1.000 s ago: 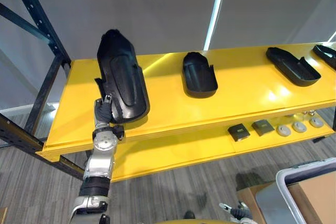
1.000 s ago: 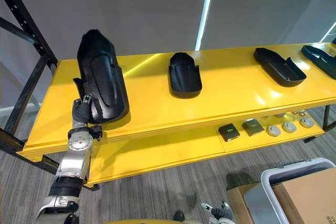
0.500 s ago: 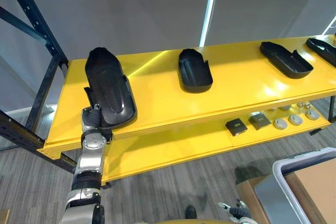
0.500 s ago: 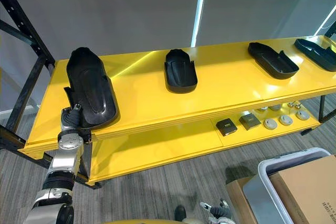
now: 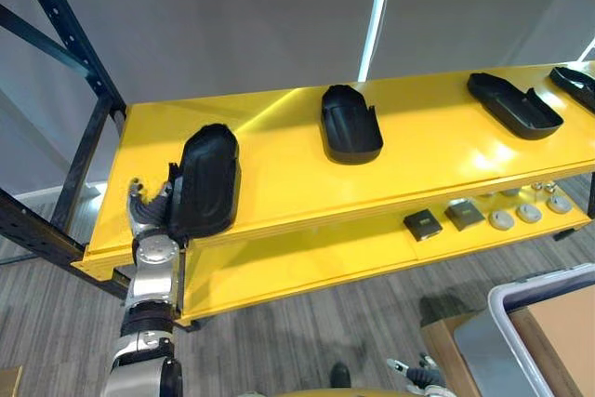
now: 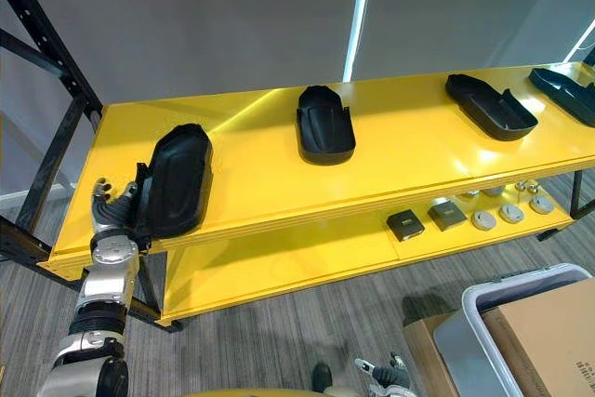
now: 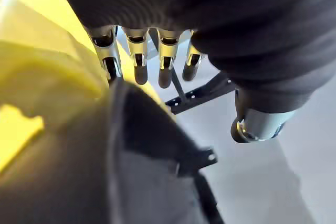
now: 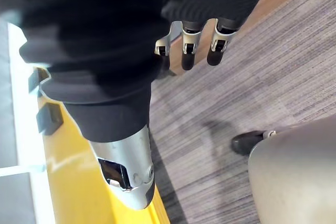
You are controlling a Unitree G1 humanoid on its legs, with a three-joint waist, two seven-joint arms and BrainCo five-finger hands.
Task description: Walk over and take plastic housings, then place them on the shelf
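Note:
I expect the flat-lying black housing [image 5: 205,180] to slide back and stay flat when my left gripper pushes its end, because clear yellow shelf [image 5: 210,111] shows beyond the housing.
A long black plastic housing [image 5: 204,181] lies flat on the left end of the yellow top shelf [image 5: 279,174]. My left hand [image 5: 147,211] is at the shelf's front edge, just left of the housing's near end. It is open, with its fingers [image 7: 137,59] straight and spread past the housing's rim [image 7: 142,166], and nothing is in its grasp. My right hand [image 8: 189,45] hangs low over the floor, open and empty. Three more black housings rest on the same shelf: one in the middle [image 5: 350,125], one to the right [image 5: 514,106] and one at the far right edge [image 5: 576,86].
The lower yellow shelf carries small dark square parts [image 5: 423,225] and grey discs [image 5: 502,220] at its right. A grey bin [image 5: 521,323] with a cardboard box [image 5: 562,341] stands on the floor at the lower right. A black rack upright [image 5: 70,39] rises at the left.
The housing, held tilted up in my left hand a second ago, has come down flat onto the shelf. My left hand has let go, opened and drawn off to the housing's left.

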